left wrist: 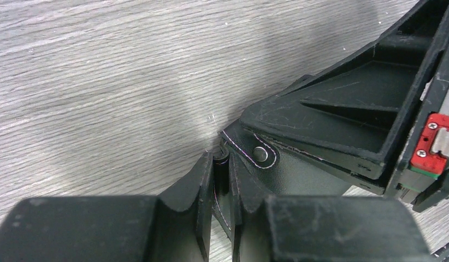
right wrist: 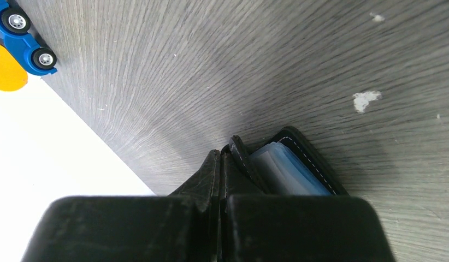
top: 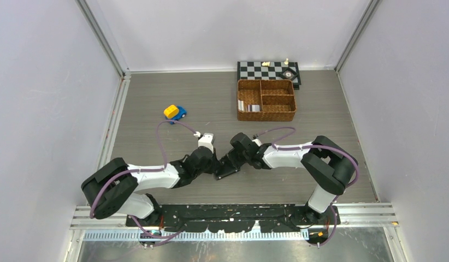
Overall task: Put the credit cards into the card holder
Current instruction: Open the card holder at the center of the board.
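The snap tab's side edge (left wrist: 257, 137) has my right gripper's closed fingers at it, so my right gripper should open around the tab (left wrist: 260, 154) near its snap and pinch it there.
The card holder (left wrist: 299, 169), a black leather wallet with a snap tab (left wrist: 260, 154) (top: 229, 171), lies on the table between my two arms. My left gripper (left wrist: 223, 183) is shut on a thin black flap at the wallet's edge. In the right wrist view the wallet gapes open, showing pale blue sleeves (right wrist: 282, 174). My right gripper (right wrist: 219, 166) is shut on the thin edge of the wallet's near cover, which runs in between its fingers. The credit cards (top: 248, 106) stand in the left compartment of the wicker basket, far from both grippers.
The brown wicker basket (top: 266, 115) sits at the back right, with a chessboard (top: 266, 70) holding a few pieces behind it. A blue and yellow toy car (top: 175, 112) stands at the back left, also in the right wrist view (right wrist: 25, 43). Walls close in both sides.
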